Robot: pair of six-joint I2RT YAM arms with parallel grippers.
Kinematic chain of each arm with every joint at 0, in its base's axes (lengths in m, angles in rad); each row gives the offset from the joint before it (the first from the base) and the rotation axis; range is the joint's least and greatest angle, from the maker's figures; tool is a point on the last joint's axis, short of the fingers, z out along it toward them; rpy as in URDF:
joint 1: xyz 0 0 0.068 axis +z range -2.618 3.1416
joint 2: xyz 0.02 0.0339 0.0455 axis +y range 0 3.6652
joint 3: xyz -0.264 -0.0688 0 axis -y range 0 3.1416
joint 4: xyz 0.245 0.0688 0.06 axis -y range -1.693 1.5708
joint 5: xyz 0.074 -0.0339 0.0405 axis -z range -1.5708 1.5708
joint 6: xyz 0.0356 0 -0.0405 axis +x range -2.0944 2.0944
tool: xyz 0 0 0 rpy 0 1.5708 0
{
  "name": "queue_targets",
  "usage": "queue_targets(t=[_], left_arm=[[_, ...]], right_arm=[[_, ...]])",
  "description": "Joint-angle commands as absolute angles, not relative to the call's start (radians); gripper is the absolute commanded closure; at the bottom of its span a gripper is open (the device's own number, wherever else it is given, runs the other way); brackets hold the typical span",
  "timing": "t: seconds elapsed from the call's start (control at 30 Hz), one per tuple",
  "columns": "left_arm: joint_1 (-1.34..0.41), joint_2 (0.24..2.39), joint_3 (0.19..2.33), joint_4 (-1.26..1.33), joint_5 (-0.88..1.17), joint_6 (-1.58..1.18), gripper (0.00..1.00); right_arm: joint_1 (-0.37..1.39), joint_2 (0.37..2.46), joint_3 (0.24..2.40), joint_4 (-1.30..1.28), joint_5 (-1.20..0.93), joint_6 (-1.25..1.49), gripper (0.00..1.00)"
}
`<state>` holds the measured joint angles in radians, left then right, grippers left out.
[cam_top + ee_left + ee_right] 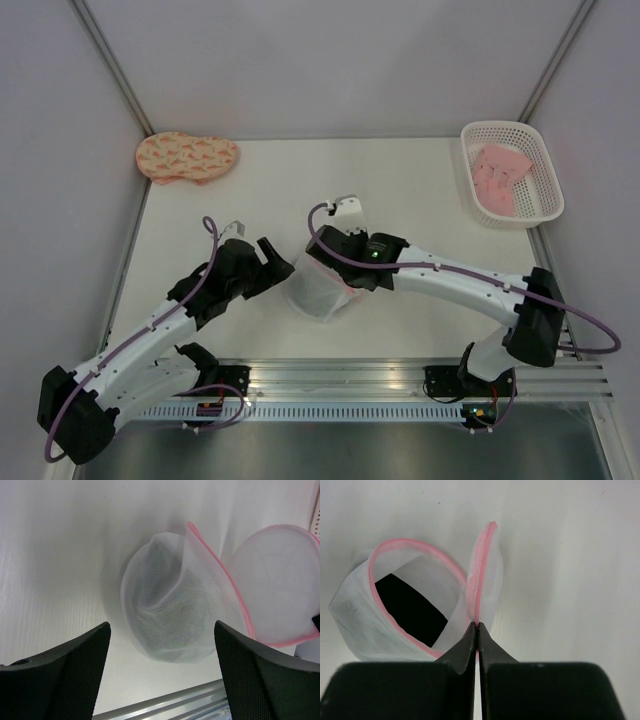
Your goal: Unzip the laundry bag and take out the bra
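Note:
The lid's pink edge (274, 584) touches the laundry bag's rim (259, 641). The lid will stay attached and lie open when I pull the bag's rim.
The laundry bag (318, 292) is a white mesh pouch with a pink zipper rim, lying near the table's front edge between my arms. Its mouth stands open in the right wrist view (412, 605), and a black finger of my left gripper shows inside. My right gripper (476, 626) is shut on the pink zipper rim of the raised lid flap (482, 570). In the left wrist view the bag (170, 610) has only its own grey layers showing dimly through the mesh, with the lid (277, 585) tipped up to the right. My left gripper (160, 645) is open and empty, at the bag.
A peach patterned padded piece (186, 157) lies at the back left. A white lattice basket (540, 210) with a pink garment (498, 175) stands at the back right. The metal rail (400, 375) runs along the front edge, close below the bag.

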<state>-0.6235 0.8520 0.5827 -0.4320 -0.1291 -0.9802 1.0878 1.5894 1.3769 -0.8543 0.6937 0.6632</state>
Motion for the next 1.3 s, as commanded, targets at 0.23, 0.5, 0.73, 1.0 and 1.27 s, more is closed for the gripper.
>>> queue_targets(t=[0.23, 0.5, 0.73, 1.0, 1.27], left_arm=[[-0.618, 1.178, 0.909, -0.334, -0.144, -0.815, 0.12], [-0.618, 1.525, 1.182, -0.383, 0.136, -0.665, 0.11], [-0.646, 1.741, 1.357, -0.545, 0.299, -0.47, 0.11], [-0.663, 1.81, 1.42, -0.698, 0.296, -0.309, 0.15], [-0.683, 1.868, 1.417, -0.736, 0.432, -0.229, 0.6]], right_arm=[[1.163, 1.33, 1.129, -0.812, 0.742, 0.801, 1.0], [1.213, 1.313, 1.109, -0.793, 0.771, 0.773, 1.0], [1.218, 1.308, 1.111, -0.805, 0.796, 0.781, 1.0], [1.219, 1.307, 1.118, -0.821, 0.824, 0.788, 1.0], [1.22, 1.313, 1.126, -0.825, 0.83, 0.796, 1.0]])
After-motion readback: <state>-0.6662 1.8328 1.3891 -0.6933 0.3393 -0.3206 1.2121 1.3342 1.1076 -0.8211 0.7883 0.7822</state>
